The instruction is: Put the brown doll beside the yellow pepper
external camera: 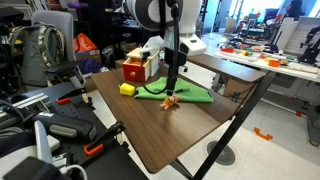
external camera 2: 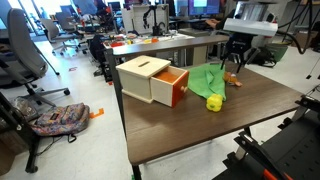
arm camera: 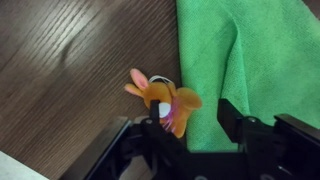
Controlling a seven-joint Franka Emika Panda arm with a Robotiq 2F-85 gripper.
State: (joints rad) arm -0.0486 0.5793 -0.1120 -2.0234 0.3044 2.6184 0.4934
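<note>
One finger is above the brown doll and the other is over the green cloth [arm camera: 212, 85]. Next, my open gripper moves over the middle of the doll's body [arm camera: 170, 104] and closes there.
The brown doll [arm camera: 163, 99], a tiny orange-brown soft toy with a pink ear, lies on the dark wood table at the green cloth's edge. It also shows in both exterior views [external camera: 170, 101] [external camera 2: 232, 77]. My gripper [arm camera: 192, 122] is open just above it, fingers wide apart, with the doll next to one finger and the other finger over the cloth. The gripper shows in both exterior views [external camera: 172, 88] [external camera 2: 233, 66]. The yellow pepper [external camera: 127, 89] [external camera 2: 214, 102] sits on the table at the other side of the cloth, in front of the box.
A green cloth [arm camera: 250, 60] [external camera: 185, 92] [external camera 2: 205, 80] lies crumpled on the table [external camera: 170, 135]. A tan wooden box with an open red drawer [external camera: 137, 68] [external camera 2: 150, 78] stands behind the pepper. Chairs and desks surround the table.
</note>
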